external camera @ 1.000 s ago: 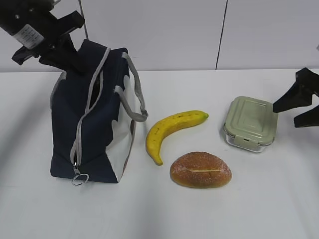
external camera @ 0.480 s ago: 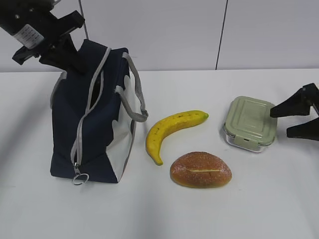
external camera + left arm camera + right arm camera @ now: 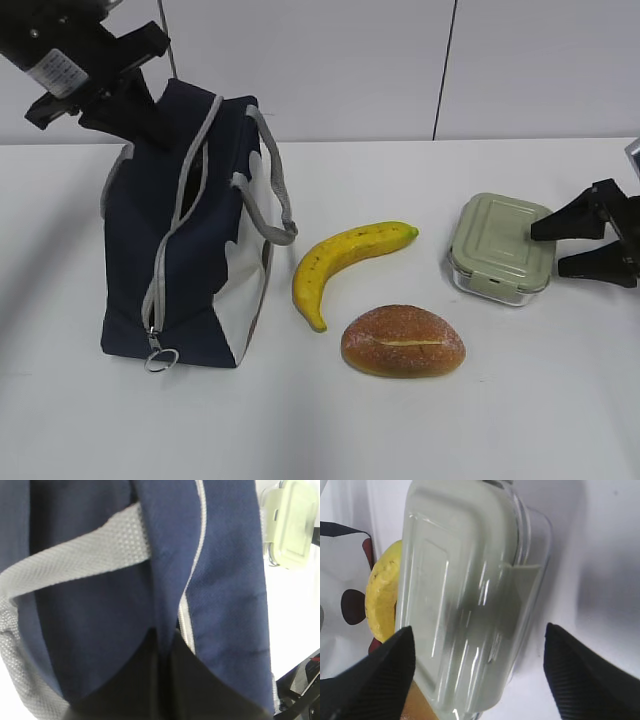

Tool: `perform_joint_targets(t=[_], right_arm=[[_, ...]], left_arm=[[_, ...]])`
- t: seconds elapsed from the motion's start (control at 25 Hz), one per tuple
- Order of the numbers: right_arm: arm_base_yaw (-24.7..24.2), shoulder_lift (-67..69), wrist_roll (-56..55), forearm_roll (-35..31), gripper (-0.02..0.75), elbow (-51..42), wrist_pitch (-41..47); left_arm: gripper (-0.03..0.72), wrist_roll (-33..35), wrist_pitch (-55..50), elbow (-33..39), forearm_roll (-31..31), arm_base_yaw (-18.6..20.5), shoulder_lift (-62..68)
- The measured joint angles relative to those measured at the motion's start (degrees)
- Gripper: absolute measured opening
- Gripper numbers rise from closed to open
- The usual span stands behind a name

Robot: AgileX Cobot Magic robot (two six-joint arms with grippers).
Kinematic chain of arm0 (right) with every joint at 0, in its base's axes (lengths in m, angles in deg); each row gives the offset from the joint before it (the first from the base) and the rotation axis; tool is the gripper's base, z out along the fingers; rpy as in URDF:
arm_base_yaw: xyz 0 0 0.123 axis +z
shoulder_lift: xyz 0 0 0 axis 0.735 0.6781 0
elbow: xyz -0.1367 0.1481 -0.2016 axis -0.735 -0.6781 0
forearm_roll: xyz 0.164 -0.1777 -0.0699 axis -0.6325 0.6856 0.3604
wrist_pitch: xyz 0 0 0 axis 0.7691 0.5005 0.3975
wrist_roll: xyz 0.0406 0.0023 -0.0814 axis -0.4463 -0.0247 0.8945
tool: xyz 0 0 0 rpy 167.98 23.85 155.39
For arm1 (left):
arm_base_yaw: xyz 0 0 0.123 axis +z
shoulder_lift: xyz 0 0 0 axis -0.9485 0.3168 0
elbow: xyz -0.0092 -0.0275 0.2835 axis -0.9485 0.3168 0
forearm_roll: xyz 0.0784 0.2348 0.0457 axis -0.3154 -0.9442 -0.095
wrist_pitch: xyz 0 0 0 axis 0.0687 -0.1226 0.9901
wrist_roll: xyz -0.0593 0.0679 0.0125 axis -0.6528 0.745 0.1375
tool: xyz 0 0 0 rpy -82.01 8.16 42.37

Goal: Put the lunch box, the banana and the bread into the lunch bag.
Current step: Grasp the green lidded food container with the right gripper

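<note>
I expect the lunch box (image 3: 502, 248) to rise closed, lid and all, when I lift it, since the green lid's end flap (image 3: 507, 607) folds down over the lunch box's rim.
The navy lunch bag (image 3: 185, 240) stands at the left, its zipper open along the top. My left gripper (image 3: 150, 125) is shut on the bag's upper rim fabric (image 3: 165, 580) and holds it up. The banana (image 3: 345, 260) and the bread (image 3: 403, 342) lie in the middle of the table. The lunch box (image 3: 502, 247) with its green lid sits at the right. My right gripper (image 3: 550, 248) is open at the box's right edge, one finger over the lid and the other beside the box's right side. It does not grip the box.
The white table (image 3: 400, 430) carries everything. A white wall with a dark vertical seam (image 3: 445, 70) stands behind. The bag's grey handle (image 3: 275, 190) hangs toward the banana. The zipper's ring pull (image 3: 160, 358) lies at the bag's front bottom.
My right gripper has come down and moved left to the lunch box's right edge. The left gripper and the bag have not moved.
</note>
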Motion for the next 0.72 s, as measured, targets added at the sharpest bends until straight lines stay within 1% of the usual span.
perform_joint_targets(t=[0.32, 0.72], right_arm=[[0.00, 1.74, 2.35, -2.10, 0.584, 0.11, 0.56], [0.00, 4.57, 3.98, -4.57, 0.499, 0.82, 3.31]], left_arm=[[-0.003, 0.11, 0.00, 0.00, 0.00, 0.00, 0.00], [-0.003, 0.11, -0.05, 0.00, 0.00, 0.00, 0.00]])
